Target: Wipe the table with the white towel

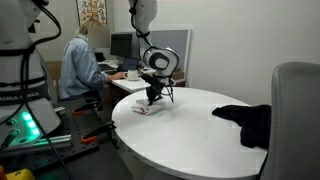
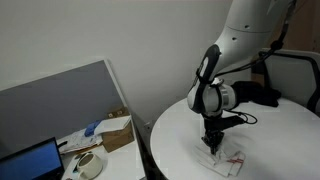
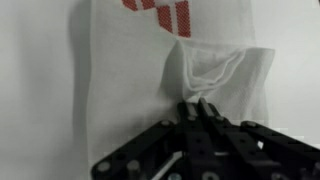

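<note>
Next, my gripper pulls the towel back across the open tabletop (image 1: 205,118) toward the black cloth, because the white towel (image 1: 144,107) it holds is near the table's edge.
The white towel (image 3: 150,60) with red marks lies on the round white table (image 1: 200,135). In the wrist view it is bunched into folds right at my fingertips. My gripper (image 3: 199,104) is shut on a fold of the towel and presses down on it. In both exterior views the gripper (image 1: 153,95) (image 2: 213,142) stands upright on the towel (image 1: 147,108) (image 2: 228,157) near the table's edge.
A black cloth (image 1: 245,120) lies on the table near a grey chair back (image 1: 295,115). A person in blue (image 1: 80,65) sits at a desk behind. A side desk holds a cardboard box (image 2: 115,130) and a laptop (image 2: 30,162).
</note>
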